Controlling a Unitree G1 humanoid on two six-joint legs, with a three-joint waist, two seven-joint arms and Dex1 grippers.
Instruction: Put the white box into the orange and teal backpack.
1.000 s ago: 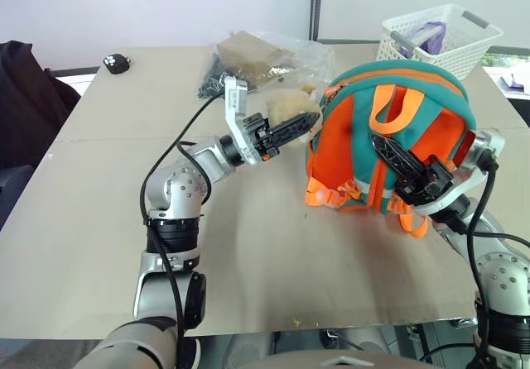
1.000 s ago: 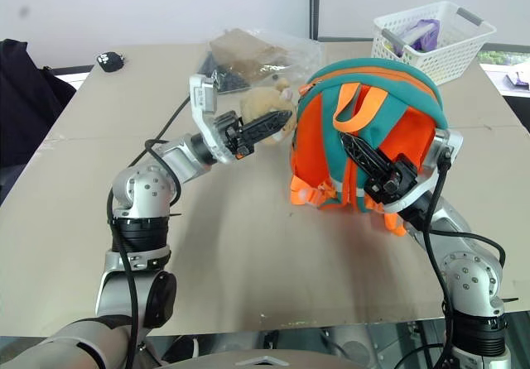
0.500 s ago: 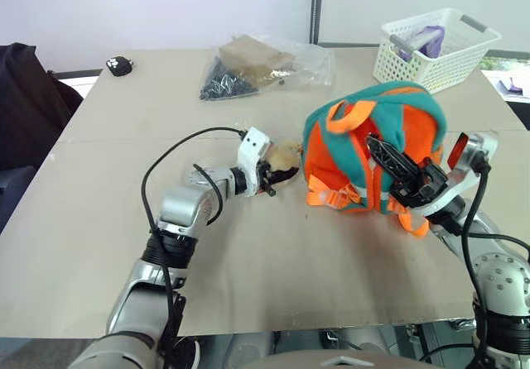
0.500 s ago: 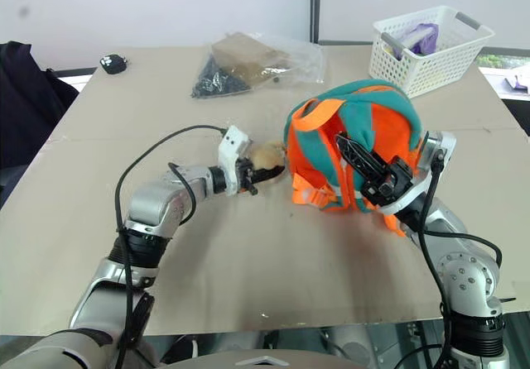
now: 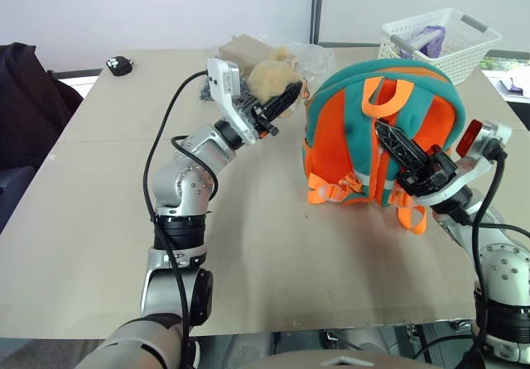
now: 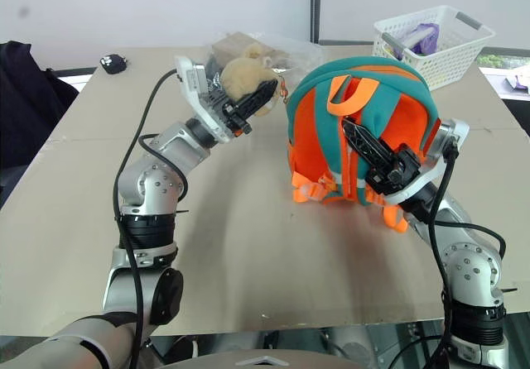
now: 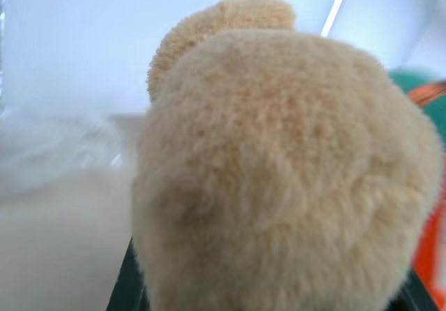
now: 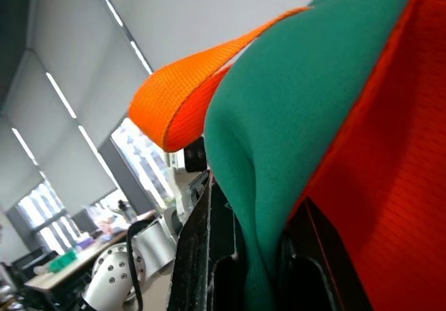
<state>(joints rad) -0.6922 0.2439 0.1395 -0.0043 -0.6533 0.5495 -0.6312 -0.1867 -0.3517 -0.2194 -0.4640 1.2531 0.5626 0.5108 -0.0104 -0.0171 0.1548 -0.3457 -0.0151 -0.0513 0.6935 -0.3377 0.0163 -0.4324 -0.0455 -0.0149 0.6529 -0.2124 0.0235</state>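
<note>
The backpack's top [image 5: 396, 69] sags toward me above my right gripper's low hold. My right gripper should grab next to the orange handle [image 5: 373, 96] and lift the backpack's top.
The orange and teal backpack [image 5: 364, 137] stands upright at the table's right middle, straps facing me. My right gripper [image 5: 396, 141] is shut on a teal fold of the backpack [image 8: 279, 150] just below the orange top handle [image 8: 188, 102]. My left gripper [image 5: 286, 98] is raised beside the backpack's upper left and is shut on the tan plush toy [image 5: 272, 75], which sits close in front of the lens in the left wrist view as a tan plush toy [image 7: 279, 171]. The white box is out of view.
A white slatted basket [image 5: 439, 42] stands at the far right corner. A clear plastic bag [image 5: 315, 55] with brown and dark items lies behind the plush toy. A small black object [image 5: 117, 64] rests at the far left, and dark cloth [image 5: 25, 104] hangs off the table's left side.
My left gripper dropped to the table with the plush toy held and lifted it back up beside the backpack. The backpack sagged forward, then came back upright in my right gripper.
</note>
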